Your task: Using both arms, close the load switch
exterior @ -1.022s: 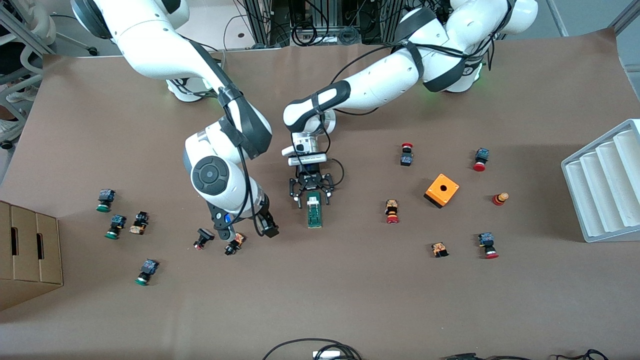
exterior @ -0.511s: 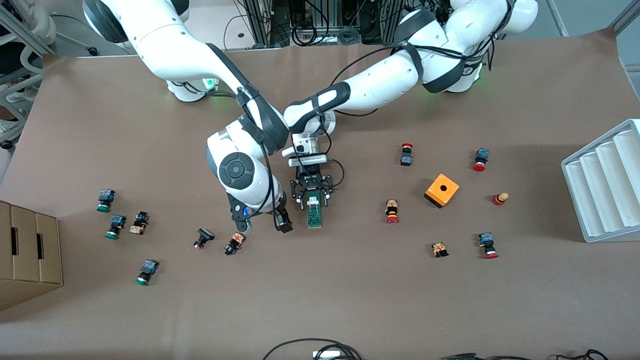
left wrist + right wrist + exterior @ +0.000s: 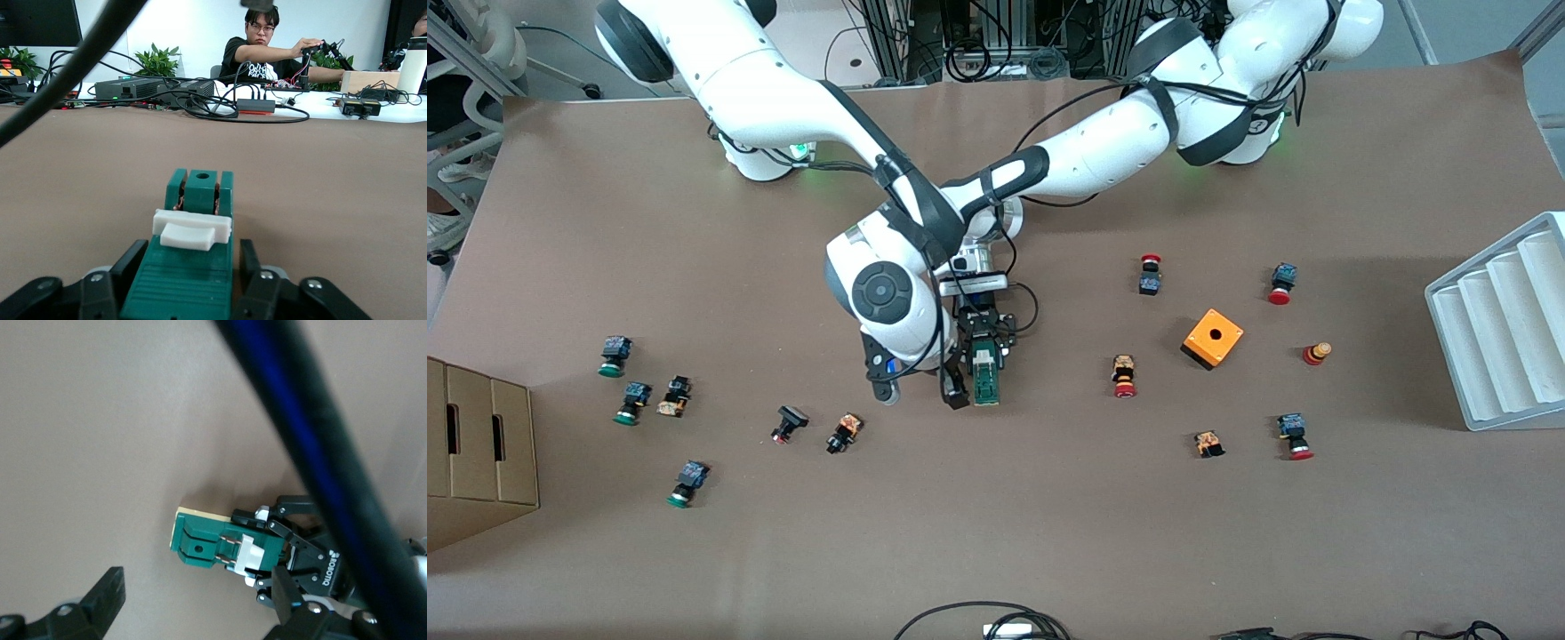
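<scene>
The white block (image 3: 192,230) sits near my left gripper's fingers on the green body, so next my right gripper takes the white block and pushes it to the green body's loose end (image 3: 201,179).
The load switch (image 3: 985,380), a green bar with a white block, lies on the brown table near the middle. My left gripper (image 3: 983,345) is down at its end nearer the robots, with its fingers (image 3: 132,259) closed against the green body's sides (image 3: 193,267). My right gripper (image 3: 919,393) hangs open and empty well above the switch; no finger (image 3: 954,396) is close to the bar. In the right wrist view the switch (image 3: 203,543) and the left gripper (image 3: 293,553) show above my wide-open right gripper (image 3: 200,613).
An orange box with a round hole (image 3: 1213,338) and several red-capped push buttons (image 3: 1124,376) lie toward the left arm's end. Green-capped and other buttons (image 3: 843,433) lie toward the right arm's end. There is a cardboard box (image 3: 480,444) at one end of the table and a white tray (image 3: 1503,329) at the other.
My right arm has swung toward the load switch, bringing its open gripper from near the loose buttons to well above the bar. My left gripper's fingers have narrowed onto the switch.
</scene>
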